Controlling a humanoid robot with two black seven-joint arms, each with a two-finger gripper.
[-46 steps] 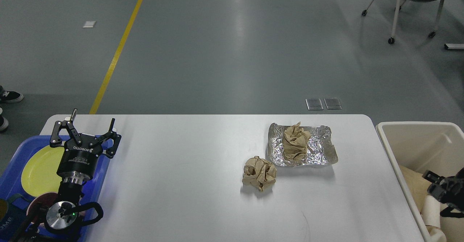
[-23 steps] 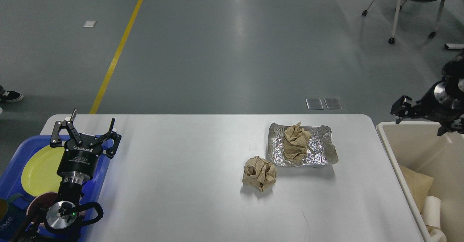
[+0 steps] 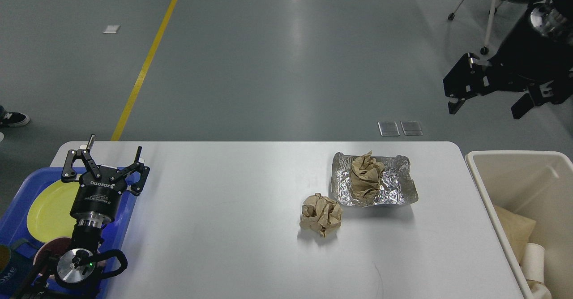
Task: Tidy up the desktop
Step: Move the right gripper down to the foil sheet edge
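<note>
The brown paper wad [image 3: 366,176] will come along when I lift the foil tray by its edge, because the foil tray's rim [image 3: 337,176] curls up around the wad.
The white desktop [image 3: 224,227] carries a crumpled brown paper ball [image 3: 320,214] right of centre. Just behind that ball lies a crinkled foil tray [image 3: 394,187] with a second brown paper wad [image 3: 366,176] in it. My left gripper [image 3: 115,144] stands open and empty over the desktop's left edge, above the blue tray. High at the right, my right gripper [image 3: 485,110] hangs open and empty, beyond the far right corner and well above the cream bin.
A blue tray [image 3: 18,191] at the left holds a yellow plate [image 3: 49,209], a reddish bowl and a dark cup. A cream bin [image 3: 515,173] with paper waste stands off the right edge. A wheeled chair [image 3: 492,3] stands far right.
My right arm has risen out of the cream bin, up and away from me to the upper right, with nothing in its gripper. The left arm and the paper have not moved.
</note>
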